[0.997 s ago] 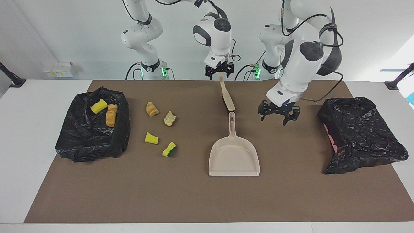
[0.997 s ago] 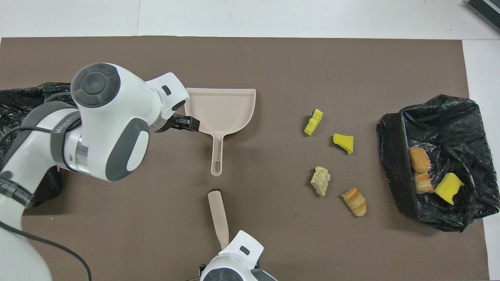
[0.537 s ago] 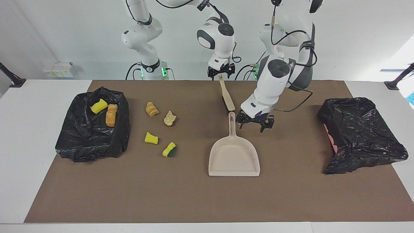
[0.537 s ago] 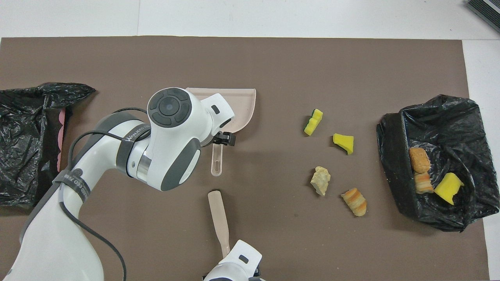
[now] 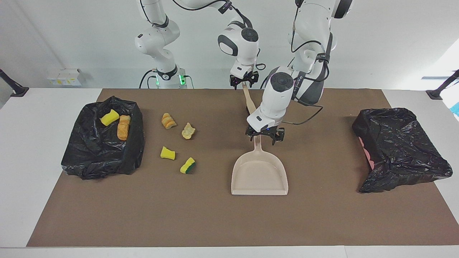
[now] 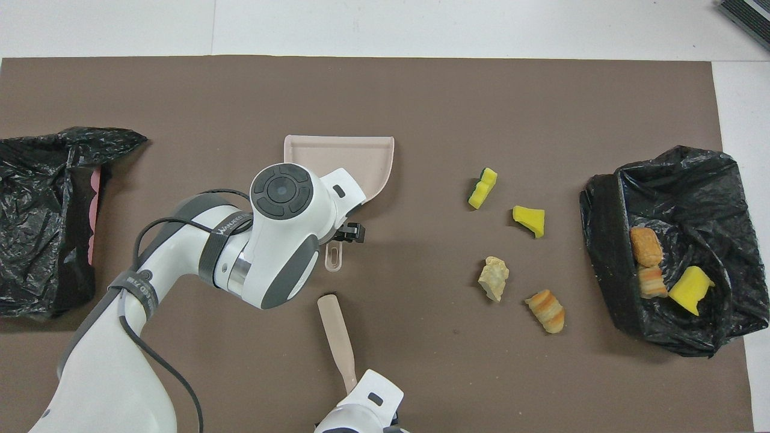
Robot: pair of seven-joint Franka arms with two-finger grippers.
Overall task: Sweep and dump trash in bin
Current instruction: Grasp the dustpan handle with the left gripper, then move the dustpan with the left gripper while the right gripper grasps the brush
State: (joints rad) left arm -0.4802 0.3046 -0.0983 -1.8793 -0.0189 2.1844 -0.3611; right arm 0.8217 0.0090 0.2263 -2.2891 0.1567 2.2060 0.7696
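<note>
I expect all the swept scraps to slide off when I tip the beige dustpan over the bin, because the dustpan is smooth with a straight open edge.
Several trash scraps lie on the brown mat: a green-backed sponge piece, a yellow sponge piece, a pale bread lump and an orange bread lump. Three more scraps lie in the black-bagged bin at the right arm's end. The beige dustpan lies mid-mat, handle toward the robots. My left gripper is open, low over the handle's end. My right gripper is shut on the handle of the beige brush.
A second black-bagged bin stands at the left arm's end of the mat, with a pink edge showing. The brush head lies just nearer the robots than the dustpan handle.
My left arm has swung from beside the bin at its own end to over the dustpan handle and come lower. The brush has shifted slightly in my right gripper.
</note>
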